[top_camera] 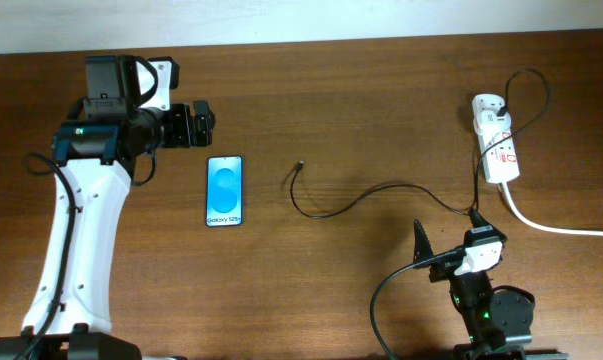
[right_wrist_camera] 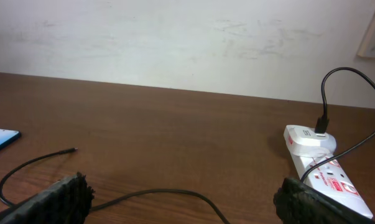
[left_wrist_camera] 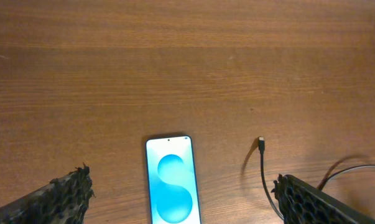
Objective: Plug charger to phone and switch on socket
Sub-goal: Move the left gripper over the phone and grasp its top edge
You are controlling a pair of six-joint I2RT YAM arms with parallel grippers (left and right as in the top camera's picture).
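Observation:
My open fingers are spread across the phone's long sides (top_camera: 224,192), so my left gripper keeps going down and closes on the phone's top half (top_camera: 224,173).
The phone (top_camera: 224,190) lies flat on the wooden table, screen up and bright blue. In the left wrist view it (left_wrist_camera: 171,186) lies between my fingers, below them. My left gripper (top_camera: 206,123) (left_wrist_camera: 181,177) is open and empty, hovering just behind the phone's top edge. The charger, a thin black cable (top_camera: 361,200), has its connector tip (top_camera: 299,165) (left_wrist_camera: 261,143) (right_wrist_camera: 69,150) free on the table right of the phone. The socket (top_camera: 497,140) (right_wrist_camera: 327,174) lies at the far right with the white adapter (right_wrist_camera: 308,138) plugged in. My right gripper (top_camera: 449,238) (right_wrist_camera: 184,190) is open and empty over the cable's middle.
The socket's thick white cord (top_camera: 556,225) runs off the right edge. A white wall (right_wrist_camera: 187,37) stands behind the table's far edge. The phone's corner (right_wrist_camera: 0,140) shows at the left of the right wrist view.

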